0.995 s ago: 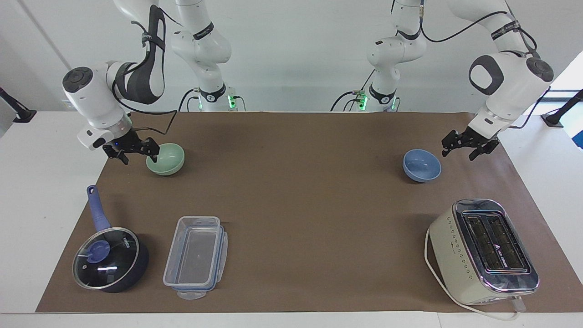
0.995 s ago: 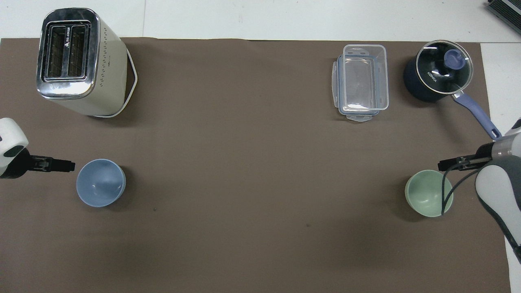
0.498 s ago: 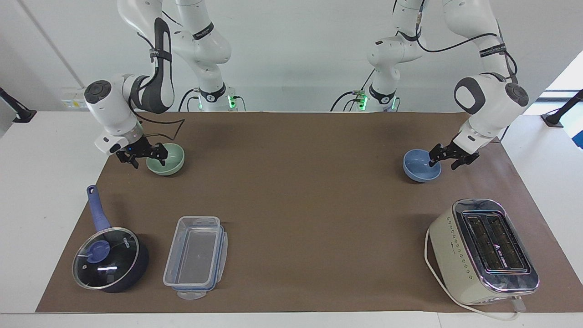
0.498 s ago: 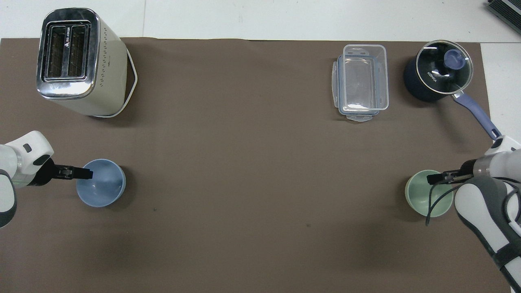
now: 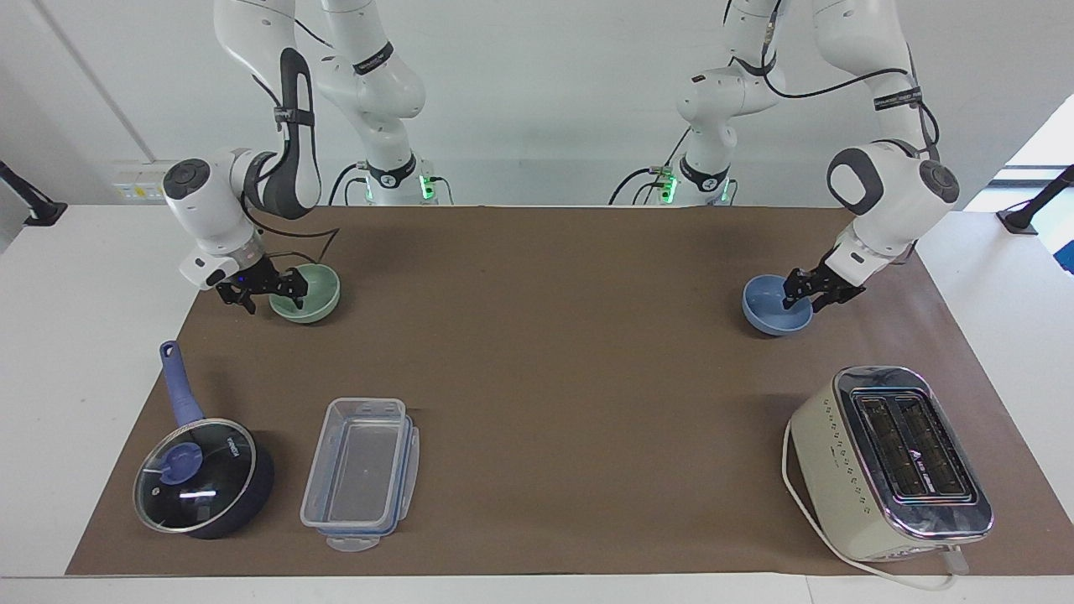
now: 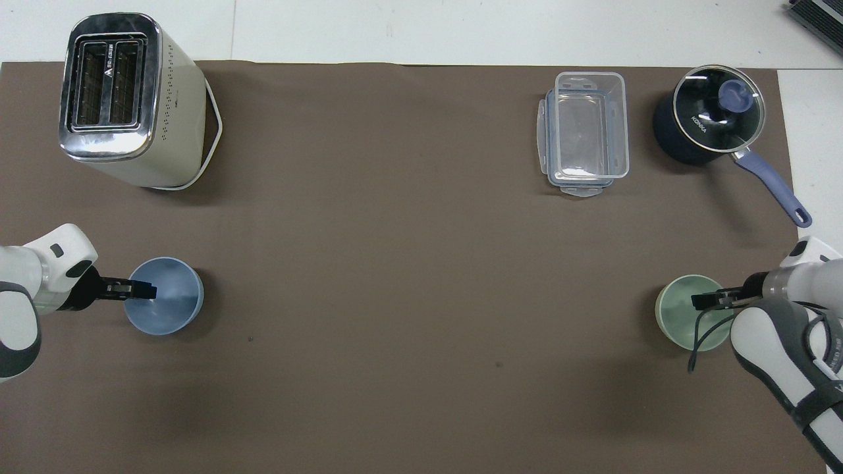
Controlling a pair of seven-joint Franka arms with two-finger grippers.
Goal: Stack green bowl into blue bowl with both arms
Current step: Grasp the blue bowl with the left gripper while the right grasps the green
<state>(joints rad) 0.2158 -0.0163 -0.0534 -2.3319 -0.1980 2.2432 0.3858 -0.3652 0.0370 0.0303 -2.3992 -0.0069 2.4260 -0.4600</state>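
My left gripper needs to bring the blue bowl to the middle [image 6: 417,309] before my right gripper stacks, because the blue bowl is far across the mat [image 6: 170,309] from the green bowl.
The green bowl [image 5: 317,300] stands upright on the brown mat at the right arm's end of the table; it also shows in the overhead view [image 6: 678,324]. My right gripper [image 5: 270,289] [image 6: 699,301] is low at its rim, open, with one finger inside the bowl and one outside. The blue bowl [image 5: 765,309] [image 6: 174,309] stands upright at the left arm's end. My left gripper [image 5: 803,299] [image 6: 146,289] is low at its rim, open, astride the rim in the same way.
A cream toaster [image 5: 889,461] [image 6: 125,99] stands farther from the robots than the blue bowl. A clear plastic container [image 5: 361,474] [image 6: 585,131] and a dark blue lidded saucepan [image 5: 201,478] [image 6: 708,122] stand farther out than the green bowl.
Both grippers have come down and inward from beside the bowls to the bowls' rims. Neither bowl has moved.
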